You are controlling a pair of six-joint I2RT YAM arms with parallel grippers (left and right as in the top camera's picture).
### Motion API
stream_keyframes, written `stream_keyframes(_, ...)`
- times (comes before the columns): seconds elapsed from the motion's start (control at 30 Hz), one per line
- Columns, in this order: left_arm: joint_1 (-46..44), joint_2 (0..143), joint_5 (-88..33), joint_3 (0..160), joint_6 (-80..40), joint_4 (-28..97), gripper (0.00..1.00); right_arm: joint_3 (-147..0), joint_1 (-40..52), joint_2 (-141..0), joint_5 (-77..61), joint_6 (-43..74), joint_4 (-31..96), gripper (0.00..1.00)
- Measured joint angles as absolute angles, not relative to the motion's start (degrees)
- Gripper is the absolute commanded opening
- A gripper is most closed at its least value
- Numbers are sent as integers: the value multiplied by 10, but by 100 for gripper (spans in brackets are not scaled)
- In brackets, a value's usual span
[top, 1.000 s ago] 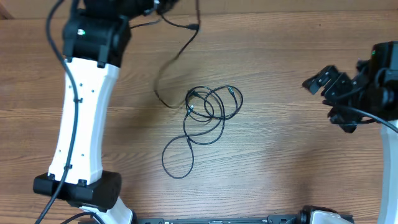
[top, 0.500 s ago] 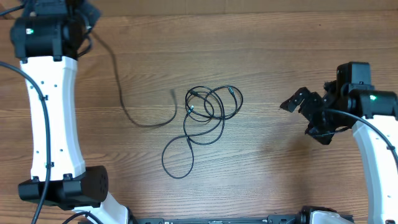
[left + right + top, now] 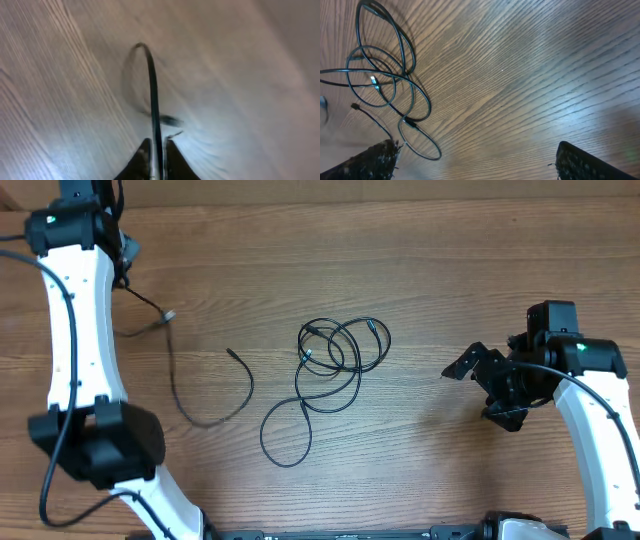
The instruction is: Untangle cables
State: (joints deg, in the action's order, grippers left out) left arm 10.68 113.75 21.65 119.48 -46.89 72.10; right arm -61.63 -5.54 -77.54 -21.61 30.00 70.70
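I can see the separate cable's loose plug end trailing near the tangle, so my left gripper should grab the cable's curve closer to that end and take it to the far corner of the table.
A tangle of thin black cables lies in loops at the table's middle, also seen in the right wrist view as cables. One separate cable curves across the wood to the left of the tangle, its free plug end toward the bundle. My left gripper is at the far left. In its wrist view the left gripper has narrow jaws shut on that cable, which runs straight out from between them. My right gripper stands wide open right of the tangle, with nothing between its fingers.
The left arm's white link and black base joint stand along the left side. The right arm occupies the right edge. Bare wood table surrounds the tangle.
My left arm has swung left, dragging the single cable away from the tangle. The right gripper has moved left and a little down toward the tangle, still open.
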Motion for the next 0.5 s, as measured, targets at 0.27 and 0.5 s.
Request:
stream_keyframes(0.27,124,1184,190,1192,-444,738,87,-604,-55,-775,-217,300,700,100)
stream_keyframes(0.5,124,1184,107,1189,-412,797,100,-604,-55,-775,-221,300,689,100)
